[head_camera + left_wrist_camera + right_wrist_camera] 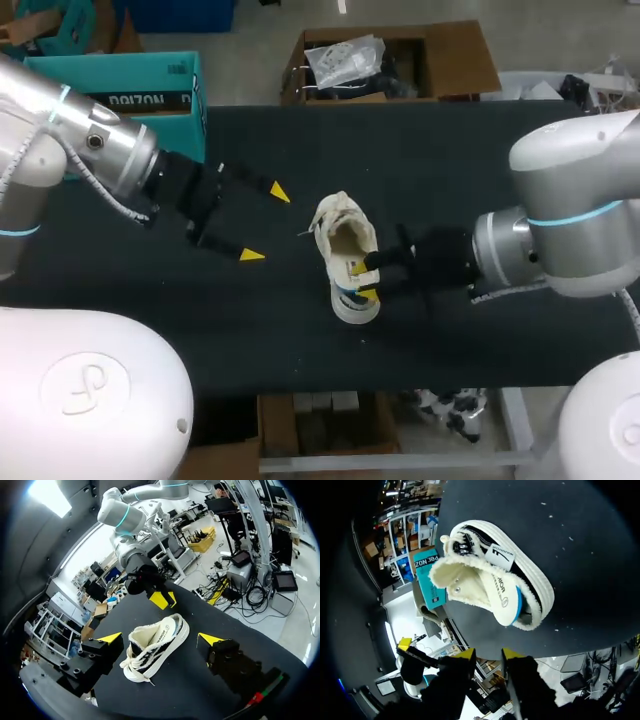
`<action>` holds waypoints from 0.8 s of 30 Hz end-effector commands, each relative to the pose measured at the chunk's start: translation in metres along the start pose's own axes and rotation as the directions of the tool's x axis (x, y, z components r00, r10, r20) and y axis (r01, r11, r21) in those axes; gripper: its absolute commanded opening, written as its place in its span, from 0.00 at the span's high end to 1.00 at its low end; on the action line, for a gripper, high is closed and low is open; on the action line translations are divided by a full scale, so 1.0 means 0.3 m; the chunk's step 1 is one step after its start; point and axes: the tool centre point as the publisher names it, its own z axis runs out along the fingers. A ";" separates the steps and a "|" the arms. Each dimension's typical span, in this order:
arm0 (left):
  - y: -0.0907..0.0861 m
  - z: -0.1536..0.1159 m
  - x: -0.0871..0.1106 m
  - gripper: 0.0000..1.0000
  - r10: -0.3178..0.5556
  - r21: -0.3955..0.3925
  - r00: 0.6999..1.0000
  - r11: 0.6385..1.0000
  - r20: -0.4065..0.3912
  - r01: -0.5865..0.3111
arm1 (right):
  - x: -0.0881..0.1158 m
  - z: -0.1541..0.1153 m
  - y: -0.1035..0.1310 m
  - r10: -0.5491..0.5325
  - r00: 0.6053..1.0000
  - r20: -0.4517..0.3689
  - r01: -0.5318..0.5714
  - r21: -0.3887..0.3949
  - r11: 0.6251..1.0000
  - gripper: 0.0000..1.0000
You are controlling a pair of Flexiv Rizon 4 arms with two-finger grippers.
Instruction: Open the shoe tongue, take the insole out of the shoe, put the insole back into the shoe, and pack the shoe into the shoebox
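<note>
The white insole's heel end still sticks up out of the shoe's opening. The insole needs to go down inside the heel rim before I lift the shoe by its upper edge.
A cream low shoe with a black-striped side and a white sole stands upright in the middle of the black table. Its tongue is folded open, and a white insole with a blue edge sits in the mouth, reaching to the heel rim. My right gripper is at the shoe's heel, its fingers a little apart with nothing between them; in the right wrist view the shoe lies just ahead of the tips. My left gripper stands wide open, left of the shoe and clear of it. The teal shoebox stands at the far left.
The black table top carries only the shoe. In the left wrist view the shoe lies ahead of the open fingers, with my right gripper beyond it.
</note>
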 end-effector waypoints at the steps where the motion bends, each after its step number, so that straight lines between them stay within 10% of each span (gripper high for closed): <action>1: 0.004 -0.021 -0.011 0.00 -0.097 -0.057 0.995 0.994 0.019 0.098 | 0.018 0.038 0.021 -0.004 1.000 -0.020 0.005 0.018 1.000 1.00; 5: 0.025 -0.050 -0.025 0.00 -0.199 -0.184 0.980 0.962 0.022 0.200 | 0.042 0.098 0.019 -0.034 0.999 0.008 0.034 0.020 0.999 1.00; 24: 0.023 -0.057 -0.026 0.00 -0.197 -0.181 0.980 0.963 0.027 0.198 | -0.084 0.223 0.116 0.022 0.989 0.149 -0.011 -0.079 0.997 1.00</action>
